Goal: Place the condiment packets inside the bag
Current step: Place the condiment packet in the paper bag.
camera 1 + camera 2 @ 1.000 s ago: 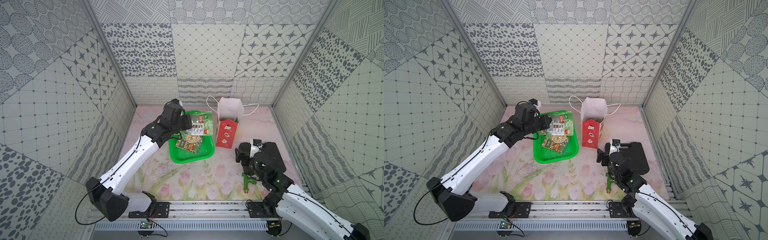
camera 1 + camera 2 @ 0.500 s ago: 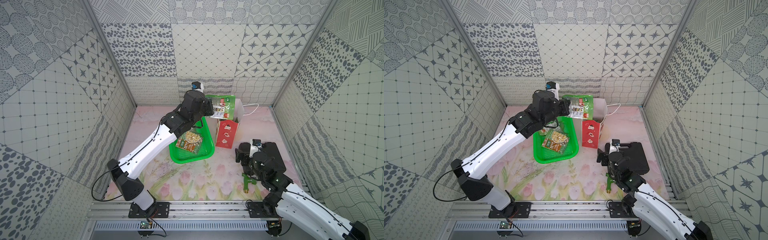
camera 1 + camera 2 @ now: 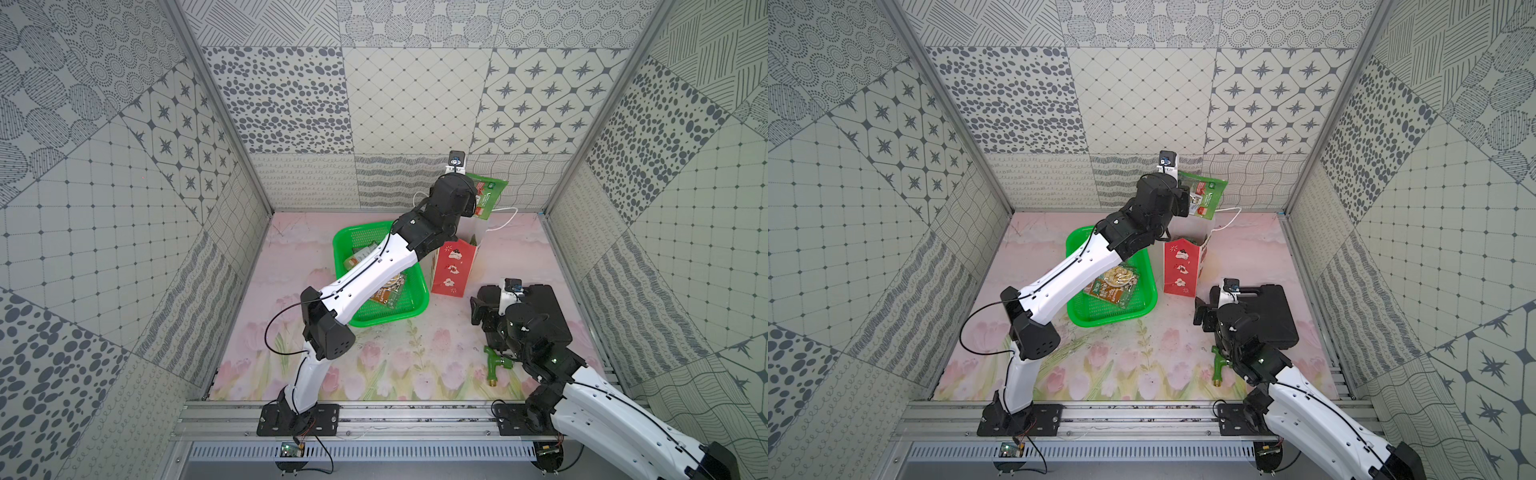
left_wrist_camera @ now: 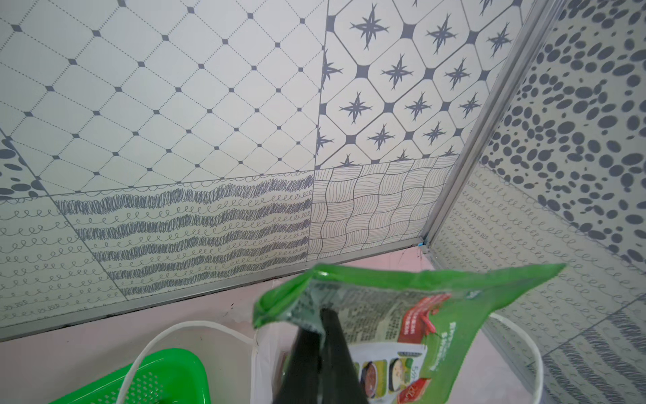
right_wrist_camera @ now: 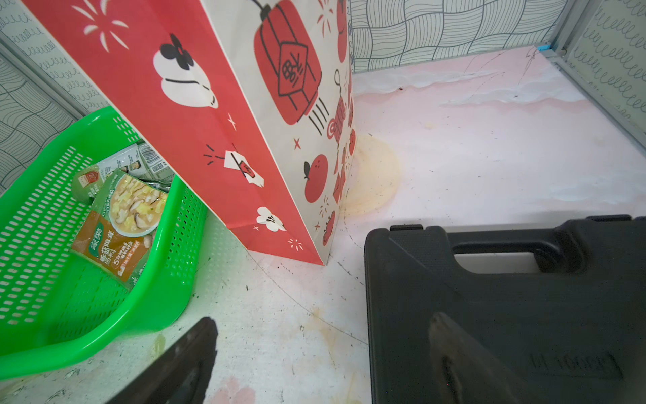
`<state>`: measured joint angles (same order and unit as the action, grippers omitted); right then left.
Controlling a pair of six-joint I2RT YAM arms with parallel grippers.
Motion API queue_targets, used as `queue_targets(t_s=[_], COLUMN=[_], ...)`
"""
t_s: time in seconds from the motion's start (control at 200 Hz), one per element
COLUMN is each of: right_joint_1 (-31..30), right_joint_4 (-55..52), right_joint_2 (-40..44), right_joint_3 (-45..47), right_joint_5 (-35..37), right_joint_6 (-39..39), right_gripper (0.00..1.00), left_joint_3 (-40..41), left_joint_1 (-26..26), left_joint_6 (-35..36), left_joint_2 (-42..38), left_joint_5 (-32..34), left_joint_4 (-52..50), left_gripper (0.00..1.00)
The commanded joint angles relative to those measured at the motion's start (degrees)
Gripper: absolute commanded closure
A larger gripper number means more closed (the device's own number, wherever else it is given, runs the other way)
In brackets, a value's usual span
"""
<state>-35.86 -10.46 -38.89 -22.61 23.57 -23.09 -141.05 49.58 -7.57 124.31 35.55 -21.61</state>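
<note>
My left gripper dangles the green condiment packet (image 3: pixel 1204 196) between the cord handles over the bag's open top (image 3: pixel 1196 229), so I should keep lowering it until it enters, then release.
My left gripper (image 4: pixel 320 314) is shut on one corner of a green condiment packet (image 4: pixel 402 314). It holds the packet (image 3: pixel 488 198) in the air above the open top of the bag (image 3: pixel 453 266), near the back wall. The upright bag (image 5: pixel 209 105) has a red front with white figures, and two white cord handles loop out from it. More condiment packets (image 3: pixel 1113 284) lie in the green basket (image 3: pixel 1113 322) left of the bag. My right gripper (image 5: pixel 321 321) is open and empty, low over the mat in front of the bag.
A black plastic case (image 5: pixel 507 297) lies flat right of my right gripper, partly under one finger. A small green tap-shaped object (image 3: pixel 496 363) sits on the mat by the right arm. The back wall is close behind the bag.
My left arm has lifted a packet out of the basket and carried it up and to the right, above the bag. The right arm has not moved.
</note>
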Motion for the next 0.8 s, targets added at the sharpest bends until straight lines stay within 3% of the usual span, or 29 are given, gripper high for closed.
queue_targets(t_s=[0.0, 0.185, 0.48, 0.575, 0.665, 0.715, 0.795], right_joint_1=[0.30, 0.29, 0.30, 0.30, 0.29, 0.28, 0.34], right_joint_4=[1.76, 1.65, 1.67, 1.67, 1.65, 1.67, 1.67], right_joint_2=[-0.55, -0.83, -1.10, -1.28, -1.44, -1.47, -1.55], right_joint_3=[-1.00, -1.23, -1.29, -1.29, -1.38, -1.31, -1.38], right_joint_5=[-0.10, -0.45, -0.72, -0.81, -0.88, -0.90, -0.90], right_joint_6=[0.66, 0.57, 0.42, 0.37, 0.40, 0.40, 0.37], right_gripper=[0.03, 0.03, 0.03, 0.03, 0.03, 0.03, 0.03], left_joint_3=[-7.09, -5.46, -5.55, -5.89, -6.87, -7.26, -7.22], left_joint_1=[1.22, 1.23, 1.35, 1.44, 1.44, 1.50, 1.53], left_joint_6=[12.67, 8.74, -6.04, -8.88, -10.62, -11.43, -12.40], left_joint_2=[5.77, 6.06, 4.75, 4.02, 3.22, 2.43, 0.47], left_joint_5=[10.00, 10.90, 8.26, 6.55, 3.86, 1.58, -2.92], left_joint_4=[-0.44, -6.18, -23.46, -26.65, -29.35, -30.27, -31.03], left_gripper=[1.00, 1.00, 1.00, 0.89, 0.63, 0.54, 0.46])
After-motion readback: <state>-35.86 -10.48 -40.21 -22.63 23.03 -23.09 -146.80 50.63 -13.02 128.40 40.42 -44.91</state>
